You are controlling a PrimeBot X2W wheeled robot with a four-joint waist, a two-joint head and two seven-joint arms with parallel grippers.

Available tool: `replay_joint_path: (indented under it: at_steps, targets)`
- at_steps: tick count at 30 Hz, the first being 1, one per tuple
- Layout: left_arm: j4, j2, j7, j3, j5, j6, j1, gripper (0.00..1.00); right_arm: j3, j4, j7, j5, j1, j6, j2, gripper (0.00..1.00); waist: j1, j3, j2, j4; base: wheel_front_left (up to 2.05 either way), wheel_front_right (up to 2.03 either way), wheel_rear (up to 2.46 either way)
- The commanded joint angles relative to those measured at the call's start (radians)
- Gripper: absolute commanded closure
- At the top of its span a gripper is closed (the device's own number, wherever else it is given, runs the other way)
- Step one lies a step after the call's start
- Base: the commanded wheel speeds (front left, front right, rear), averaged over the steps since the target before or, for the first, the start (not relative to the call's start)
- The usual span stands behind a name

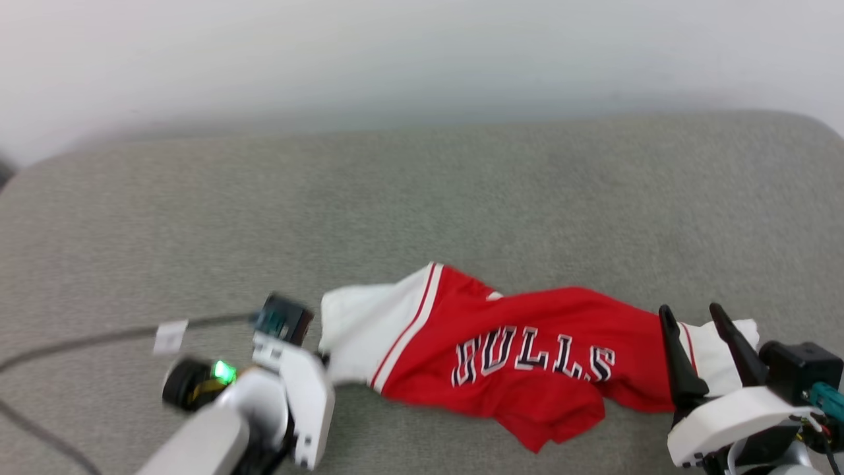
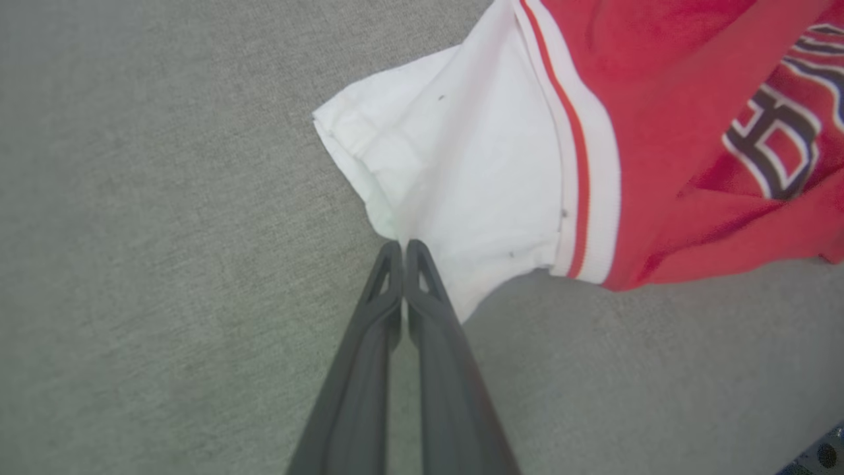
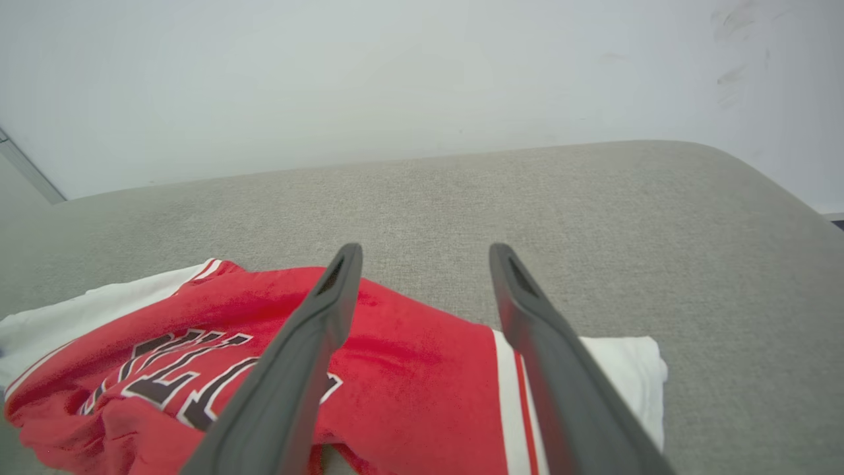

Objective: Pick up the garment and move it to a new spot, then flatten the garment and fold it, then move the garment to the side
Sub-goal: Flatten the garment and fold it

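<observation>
I expect the garment's body [image 1: 522, 344] to drop open and hang long when I lift both white sleeves, because the red cloth bunches [image 1: 550, 411] just below the letters.
The garment [image 1: 521, 356] lies crumpled on the grey upholstered surface [image 1: 422, 198], a red jersey with white sleeves and black white-edged letters. My left gripper [image 2: 403, 245] is shut, its tips pinching the lower edge of the white left sleeve [image 2: 455, 165]. In the head view the left wrist [image 1: 290, 382] sits just left of that sleeve and hides the fingers. My right gripper [image 1: 691, 310] stands open over the garment's right end, by the other white sleeve [image 1: 715, 359]. In the right wrist view the right gripper [image 3: 425, 249] has nothing between its fingers, with the garment [image 3: 395, 349] below.
A dark cable [image 1: 86, 342] with a white tag [image 1: 170, 336] runs across the surface at the left. A pale wall [image 1: 422, 53] stands behind the far edge. The surface rounds off at the far right corner [image 1: 811, 128].
</observation>
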Motion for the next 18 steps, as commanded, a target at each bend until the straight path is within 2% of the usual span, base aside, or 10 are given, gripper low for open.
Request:
replay_joint_path:
  at_steps: [1,5,9,10,11,12,18]
  targets:
    - [-0.032,0.011,-0.007,0.011,-0.018,0.031,0.073,1.0,-0.004,-0.007,0.006,0.007,0.023,0.0,0.001,0.0,0.0,-0.052,-0.0001,0.048,0.0,0.0,0.0]
    - [-0.109,0.02,-0.011,0.035,-0.084,0.102,0.249,1.0,-0.014,-0.021,0.024,0.012,0.052,0.0,0.001,0.0,0.0,-0.08,-0.0001,0.072,0.0,0.0,0.0]
    - [-0.126,-0.006,-0.036,0.042,-0.129,0.14,0.365,1.0,-0.016,-0.03,0.04,0.015,0.067,0.0,0.001,0.0,0.0,-0.1,-0.0001,0.078,0.0,0.0,0.0]
    - [-0.123,-0.014,-0.049,0.045,-0.134,0.146,0.378,0.69,-0.017,-0.034,0.044,0.016,0.071,0.0,0.001,0.0,0.0,-0.103,-0.0001,0.08,0.0,0.0,0.0]
    - [-0.118,-0.022,-0.063,0.05,-0.143,0.15,0.39,0.11,-0.017,-0.036,0.049,0.018,0.073,0.0,0.001,0.0,0.0,-0.106,-0.0001,0.079,0.0,0.0,0.0]
    - [-0.114,-0.032,-0.076,0.053,-0.149,0.152,0.399,0.0,-0.019,-0.039,0.054,0.018,0.077,0.0,0.001,0.0,0.0,-0.11,-0.0001,0.079,0.0,0.0,0.0]
    - [-0.123,-0.073,-0.259,0.109,-0.118,0.168,0.373,0.0,-0.045,-0.055,0.079,0.017,0.099,0.0,0.001,0.0,0.0,-0.133,-0.0001,0.08,0.0,0.0,0.0]
